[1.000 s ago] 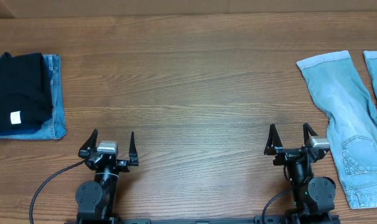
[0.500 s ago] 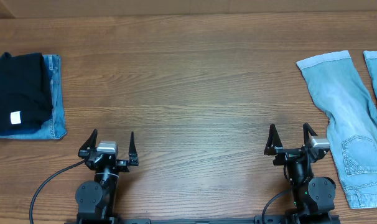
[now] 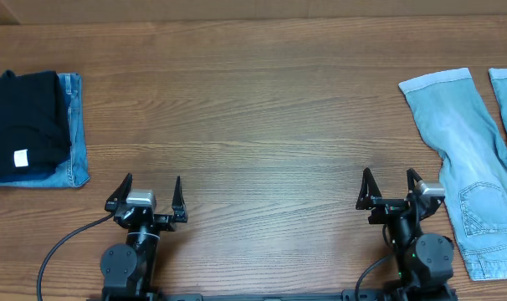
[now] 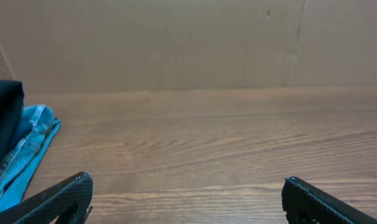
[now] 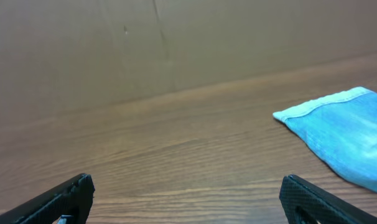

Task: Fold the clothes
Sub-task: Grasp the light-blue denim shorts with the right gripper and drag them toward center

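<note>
I need to drag the denim shorts [image 3: 469,159] to the open middle [image 3: 320,125] with my right gripper before folding, because they lie at the table's edge, out of my left gripper's reach.
The light washed-blue denim shorts [image 3: 471,159] lie spread flat at the far right of the table, cuffed legs toward the back, a back pocket showing near the front. One cuffed leg also shows in the right wrist view [image 5: 341,134]. My right gripper [image 3: 391,186] is open and empty just left of the shorts, its fingers apart in the right wrist view [image 5: 187,190]. My left gripper [image 3: 148,190] is open and empty at the front left, its fingers wide apart in the left wrist view [image 4: 187,191].
A folded black garment with a small white tag [image 3: 23,121] lies on a folded darker blue denim piece [image 3: 74,134] at the far left, also seen in the left wrist view [image 4: 23,149]. A brown wall [image 4: 188,43] runs behind the wooden table [image 3: 253,125].
</note>
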Robot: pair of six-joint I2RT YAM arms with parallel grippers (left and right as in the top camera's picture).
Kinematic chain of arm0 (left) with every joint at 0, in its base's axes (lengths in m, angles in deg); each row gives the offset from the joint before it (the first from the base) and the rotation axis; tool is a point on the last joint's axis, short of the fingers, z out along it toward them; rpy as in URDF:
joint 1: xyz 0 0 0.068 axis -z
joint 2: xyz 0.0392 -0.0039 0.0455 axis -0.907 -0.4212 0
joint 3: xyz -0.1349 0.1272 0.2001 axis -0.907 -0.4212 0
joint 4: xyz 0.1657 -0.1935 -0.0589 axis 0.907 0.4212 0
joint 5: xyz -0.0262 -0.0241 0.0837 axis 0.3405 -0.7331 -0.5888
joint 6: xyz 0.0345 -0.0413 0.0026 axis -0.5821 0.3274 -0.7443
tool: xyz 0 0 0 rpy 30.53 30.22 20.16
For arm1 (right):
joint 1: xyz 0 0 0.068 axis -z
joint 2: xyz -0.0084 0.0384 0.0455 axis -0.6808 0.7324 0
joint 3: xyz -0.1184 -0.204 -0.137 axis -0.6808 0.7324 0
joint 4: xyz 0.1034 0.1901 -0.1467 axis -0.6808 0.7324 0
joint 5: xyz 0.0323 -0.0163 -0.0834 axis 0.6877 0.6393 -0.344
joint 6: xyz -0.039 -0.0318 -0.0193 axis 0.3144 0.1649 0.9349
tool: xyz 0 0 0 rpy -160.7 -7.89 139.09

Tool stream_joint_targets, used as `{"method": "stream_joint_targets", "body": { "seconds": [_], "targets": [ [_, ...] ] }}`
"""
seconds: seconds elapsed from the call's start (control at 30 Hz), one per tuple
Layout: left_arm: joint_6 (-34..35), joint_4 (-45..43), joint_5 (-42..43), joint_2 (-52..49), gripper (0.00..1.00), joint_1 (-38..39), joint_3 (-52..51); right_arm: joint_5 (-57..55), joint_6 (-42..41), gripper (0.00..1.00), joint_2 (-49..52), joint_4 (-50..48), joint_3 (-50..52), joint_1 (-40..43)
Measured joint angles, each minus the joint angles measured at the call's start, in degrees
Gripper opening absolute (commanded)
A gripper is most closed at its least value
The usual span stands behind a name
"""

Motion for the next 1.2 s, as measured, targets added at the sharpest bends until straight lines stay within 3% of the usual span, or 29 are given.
{"method": "stream_joint_targets", "body": {
  "seconds": [0.2, 0.53, 0.8, 1.07, 1.2],
  "targets": [
    [0.44, 6.99, 0.07, -4.44, 1.0, 0.0, 9.25, -1.55, -1.81, 1.0, 11.21, 8.35, -12.5, 0.0],
    [0.59, 21.77, 2.64, -34.75, 1.0, 0.0, 35.69, -1.01, -2.19, 1.0, 44.54, 32.0, -43.01, 0.0],
    [0.59, 24.28, 6.6, -41.59, 1.0, 0.0, 42.66, -5.62, -6.14, 1.0, 54.16, 39.47, -48.76, 1.64],
    [1.51, 24.26, 6.8, -41.64, 1.0, 0.0, 42.66, -6.29, -8.46, 1.0, 62.6, 42.93, -49.24, 34.18],
    [2.99, 24.28, 6.8, -41.64, 1.0, 0.0, 42.69, -4.33, -7.98, 1.0, 74.16, 45.86, -49.4, 40.48]
  ]
}}
